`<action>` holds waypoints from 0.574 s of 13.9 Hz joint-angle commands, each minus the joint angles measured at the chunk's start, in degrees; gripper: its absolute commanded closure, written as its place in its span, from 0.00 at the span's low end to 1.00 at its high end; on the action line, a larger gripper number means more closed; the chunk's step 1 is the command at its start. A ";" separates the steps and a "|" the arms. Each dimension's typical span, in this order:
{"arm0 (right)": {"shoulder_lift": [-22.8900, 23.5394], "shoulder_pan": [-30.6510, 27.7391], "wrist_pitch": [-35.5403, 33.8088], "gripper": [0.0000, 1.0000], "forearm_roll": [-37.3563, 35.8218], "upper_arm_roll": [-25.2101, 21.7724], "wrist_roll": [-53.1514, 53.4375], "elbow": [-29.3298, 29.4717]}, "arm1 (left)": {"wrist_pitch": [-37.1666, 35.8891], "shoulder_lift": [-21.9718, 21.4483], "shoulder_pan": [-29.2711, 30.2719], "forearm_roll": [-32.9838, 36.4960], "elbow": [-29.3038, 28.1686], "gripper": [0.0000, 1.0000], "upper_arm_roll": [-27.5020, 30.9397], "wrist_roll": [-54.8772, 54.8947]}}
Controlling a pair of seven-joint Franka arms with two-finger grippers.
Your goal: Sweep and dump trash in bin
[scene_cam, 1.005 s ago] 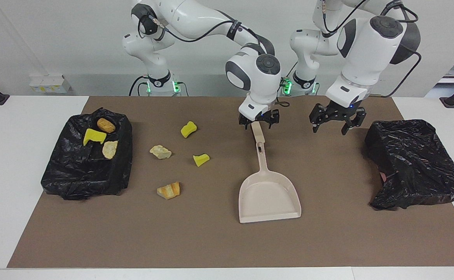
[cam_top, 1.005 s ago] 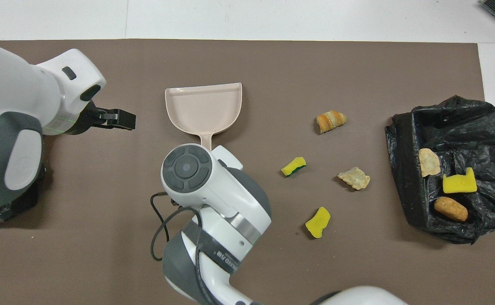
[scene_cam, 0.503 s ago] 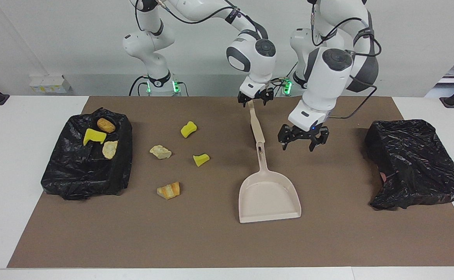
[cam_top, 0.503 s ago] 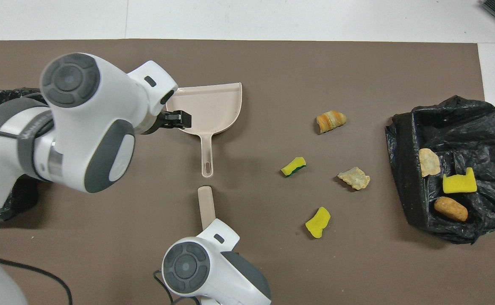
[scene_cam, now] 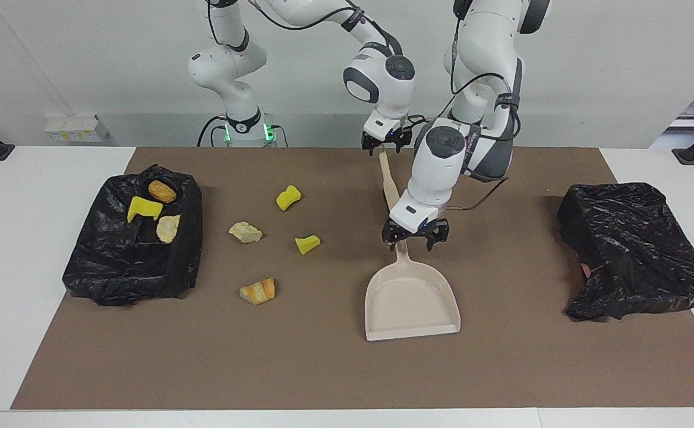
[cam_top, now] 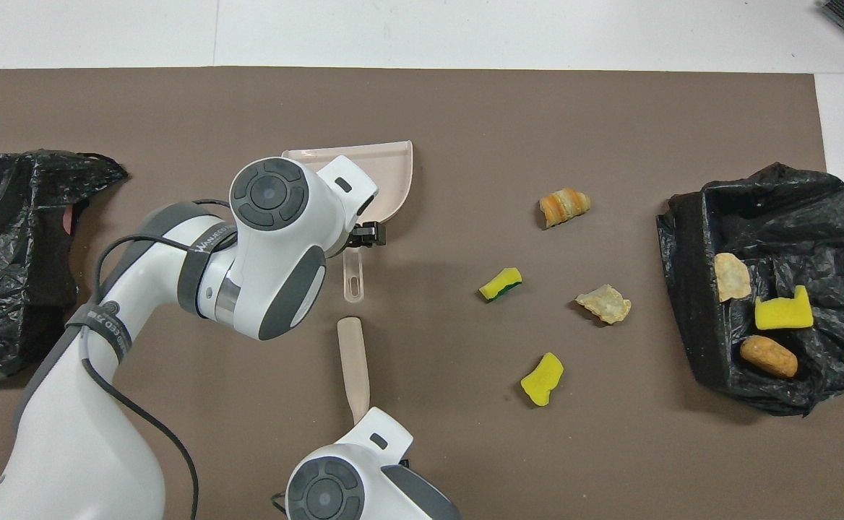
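Observation:
The dustpan's open edge [scene_cam: 413,334] points away from the yellow bits, so next my left gripper grabs the dustpan's handle [cam_top: 353,279] and turns that edge to face the bits before the sweeping starts.
Several loose trash chunks lie on the brown mat: a yellow sponge bit [scene_cam: 288,197], a tan piece [scene_cam: 245,232], a second yellow bit [scene_cam: 308,244] and a brown bread piece [scene_cam: 258,291]. Three more lie in the black-lined bin [scene_cam: 133,267] at the right arm's end. The beige dustpan [scene_cam: 411,300] lies flat mid-table with its handle toward the robots. My left gripper [scene_cam: 415,235] is low over that handle, open, with one finger on each side. My right gripper [scene_cam: 385,144] is nearly wide open at a beige sweeper stick [scene_cam: 390,184], which lies in line with the dustpan handle.
A crumpled black bag [scene_cam: 632,249] lies at the left arm's end of the mat; it also shows in the overhead view [cam_top: 10,245]. The loose chunks lie between the dustpan and the bin [cam_top: 689,238]. The mat [scene_cam: 323,368] covers most of the white table.
My left gripper has moved from beside the black bag across and down onto the dustpan handle. My right gripper has moved down and back toward the robots, to the sweeper stick.

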 commanded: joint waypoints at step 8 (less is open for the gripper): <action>-3.22 0.06 3.98 1.00 -1.09 -0.07 0.87 -3.12 | -0.06 -1.30 -2.72 -0.36 -3.54 0.88 0.90 -4.21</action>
